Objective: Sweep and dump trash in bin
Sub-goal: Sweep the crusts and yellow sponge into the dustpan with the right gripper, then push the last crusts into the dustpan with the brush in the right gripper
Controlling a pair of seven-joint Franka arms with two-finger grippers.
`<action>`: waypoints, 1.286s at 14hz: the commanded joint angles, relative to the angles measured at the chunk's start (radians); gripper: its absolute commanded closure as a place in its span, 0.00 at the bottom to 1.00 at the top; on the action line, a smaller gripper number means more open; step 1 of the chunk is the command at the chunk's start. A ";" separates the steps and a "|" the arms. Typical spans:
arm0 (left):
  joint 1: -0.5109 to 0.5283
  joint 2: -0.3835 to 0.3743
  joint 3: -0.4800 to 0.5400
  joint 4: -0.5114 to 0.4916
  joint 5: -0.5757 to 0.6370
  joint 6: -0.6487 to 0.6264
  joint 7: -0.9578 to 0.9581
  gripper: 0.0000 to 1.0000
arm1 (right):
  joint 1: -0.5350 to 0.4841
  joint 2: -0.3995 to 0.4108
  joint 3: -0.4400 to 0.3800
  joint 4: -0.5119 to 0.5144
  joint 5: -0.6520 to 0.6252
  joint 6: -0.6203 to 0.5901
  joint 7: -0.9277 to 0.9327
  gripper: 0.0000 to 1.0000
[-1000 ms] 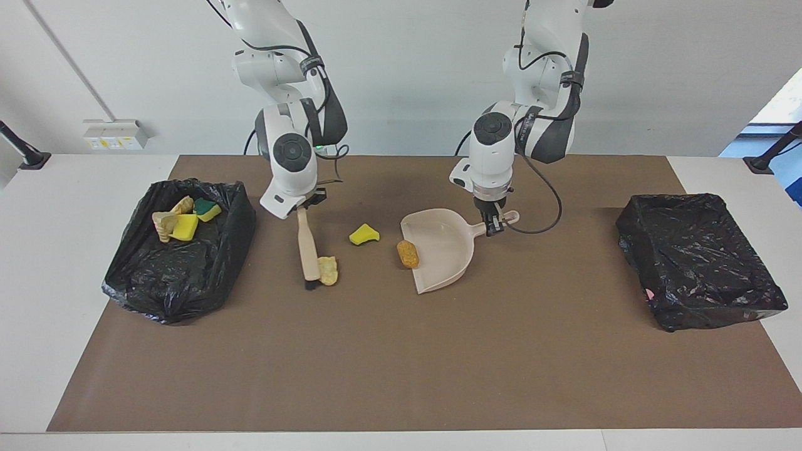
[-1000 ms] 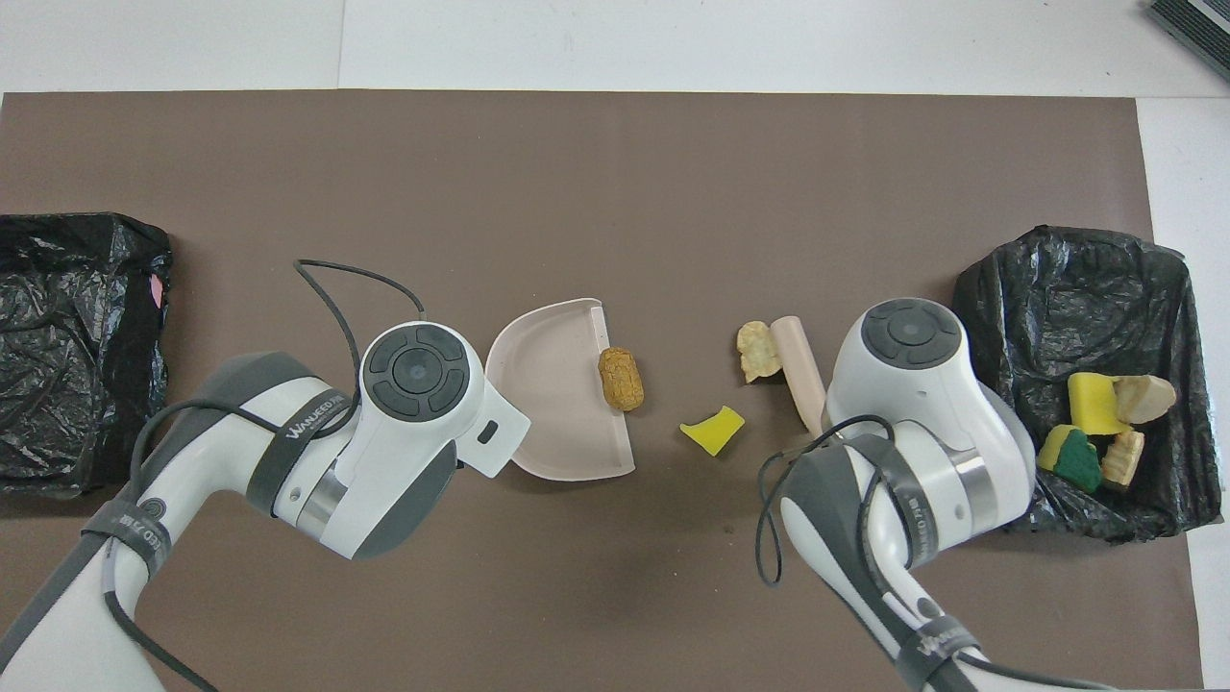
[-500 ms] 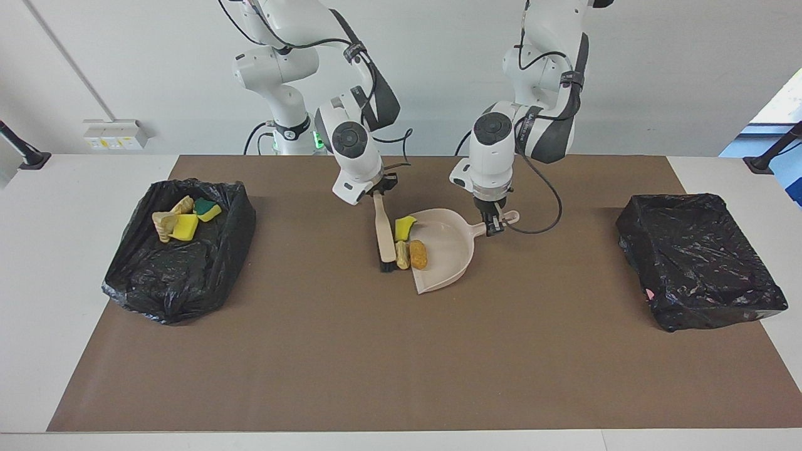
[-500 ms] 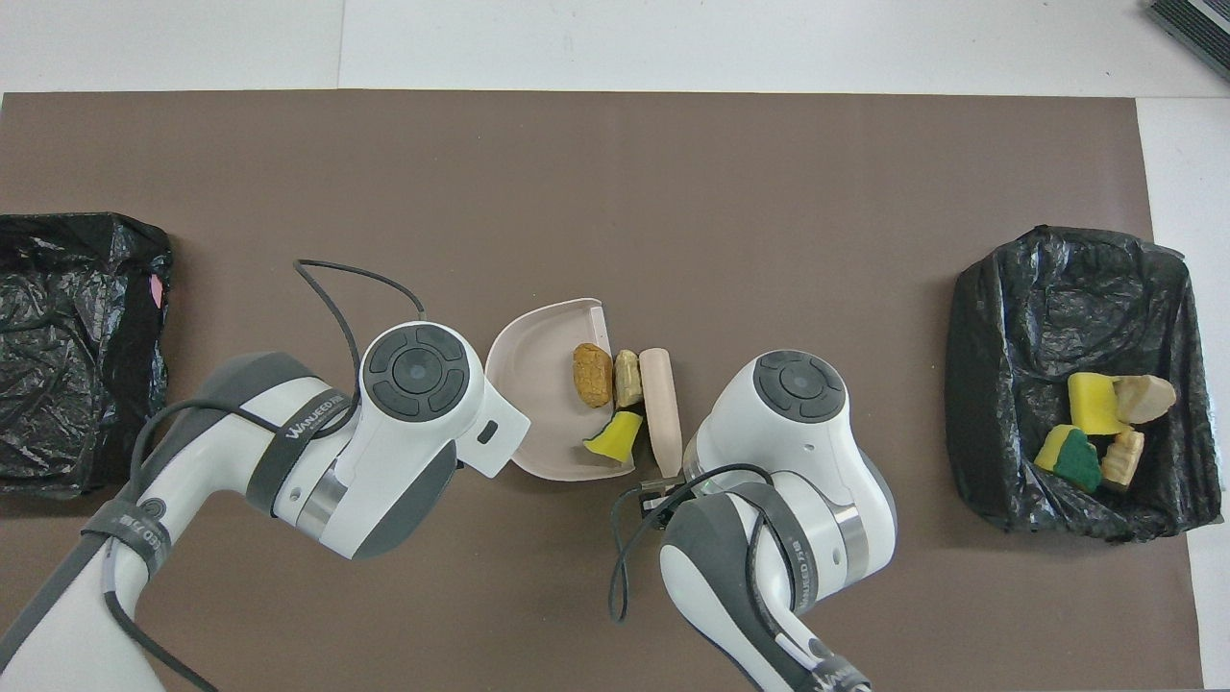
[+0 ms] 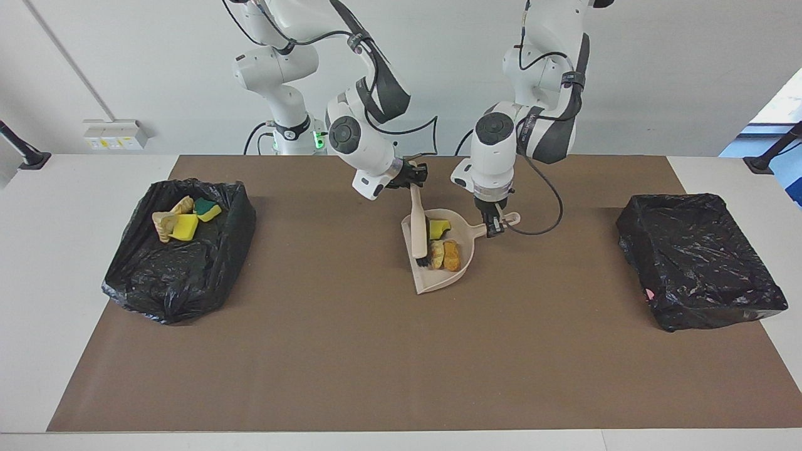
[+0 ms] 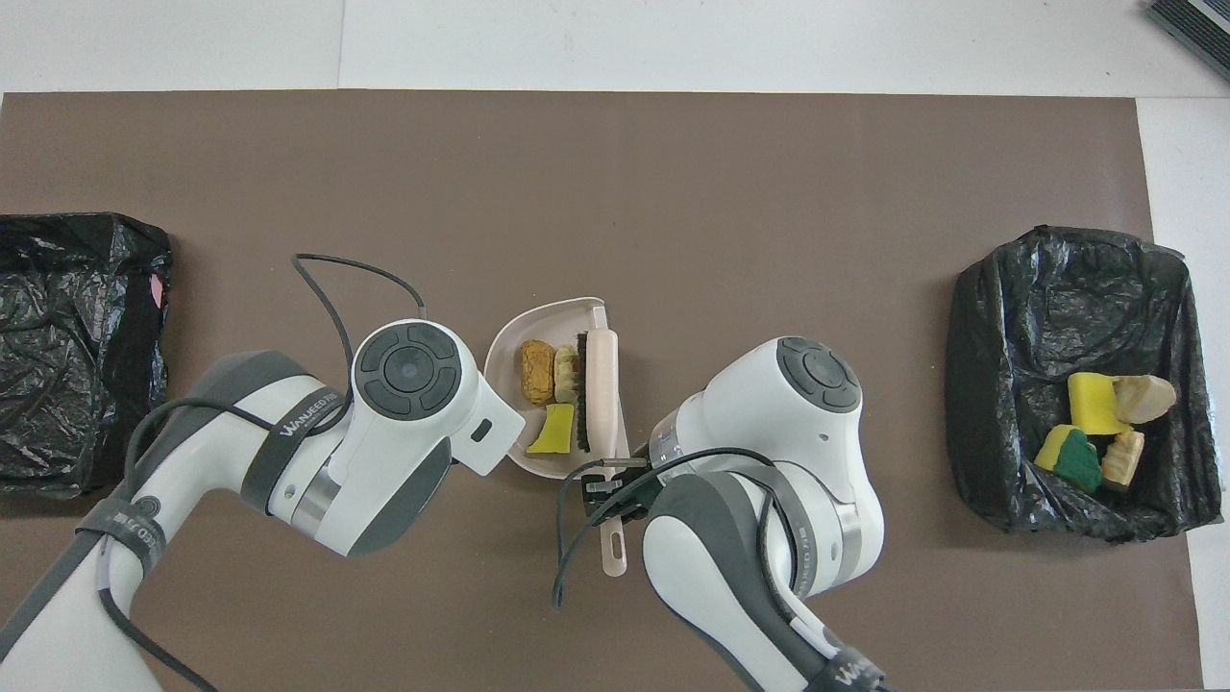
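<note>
My right gripper needs to push the chunk inward (image 6: 533, 422) before I pick up the dustpan, because the pale crumbly chunk (image 6: 565, 374) is resting against the brush's bristles near the dustpan's open edge.
The beige dustpan (image 5: 438, 280) (image 6: 538, 322) lies mid-table. In it are a yellow sponge bit (image 5: 439, 227) (image 6: 553, 435), a pale crumbly chunk (image 5: 437, 254) (image 6: 565, 370) and a brown lump (image 5: 452, 255) (image 6: 535, 372). My left gripper (image 5: 495, 224) is shut on the dustpan's handle; in the overhead view the arm hides it. My right gripper (image 5: 413, 177) (image 6: 605, 485) is shut on the beige brush (image 5: 418, 230) (image 6: 602, 384), whose bristles rest inside the pan against the scraps. The black-lined bin (image 5: 135, 282) (image 6: 1009, 288) at the right arm's end holds several scraps, among them a green-and-yellow sponge (image 5: 207, 208) (image 6: 1071, 457).
A second black-lined bin (image 5: 698, 260) (image 6: 77, 346) sits at the left arm's end of the table. A brown mat (image 5: 401, 363) covers the table. The left arm's cable (image 6: 332, 288) loops above the mat beside the dustpan.
My right gripper swept the brush toward the left arm's end, pushing the yellow sponge bit and pale chunk into the dustpan with the brown lump. The left gripper stayed on the handle.
</note>
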 commanded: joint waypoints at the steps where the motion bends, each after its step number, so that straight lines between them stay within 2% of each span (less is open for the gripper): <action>1: 0.041 -0.012 0.001 -0.034 0.016 0.069 0.074 1.00 | -0.038 -0.058 -0.004 0.006 -0.024 -0.085 0.003 1.00; 5: 0.089 -0.018 -0.001 -0.022 0.002 0.072 0.139 1.00 | -0.026 -0.166 0.008 0.008 -0.306 -0.214 0.209 1.00; 8: 0.102 -0.029 -0.001 -0.028 -0.019 0.063 0.188 1.00 | 0.024 -0.217 0.010 -0.044 -0.339 -0.243 0.259 1.00; 9: 0.099 -0.032 -0.001 -0.031 -0.019 0.063 0.192 1.00 | 0.014 -0.226 0.008 -0.079 -0.347 -0.229 0.241 1.00; 12: 0.097 -0.021 0.001 -0.035 -0.019 0.072 0.192 1.00 | -0.078 -0.125 0.010 -0.084 -0.561 -0.173 0.112 1.00; 14: 0.096 -0.015 0.001 -0.035 -0.019 0.075 0.182 1.00 | -0.083 -0.079 0.011 -0.080 -0.577 -0.139 0.104 1.00; 16: 0.093 -0.014 0.001 -0.035 -0.019 0.065 0.169 1.00 | -0.075 -0.044 0.014 -0.080 -0.537 -0.099 0.067 1.00; 18: 0.090 -0.021 0.001 -0.049 -0.019 0.058 0.148 1.00 | -0.066 -0.022 0.019 -0.072 -0.325 -0.078 -0.055 1.00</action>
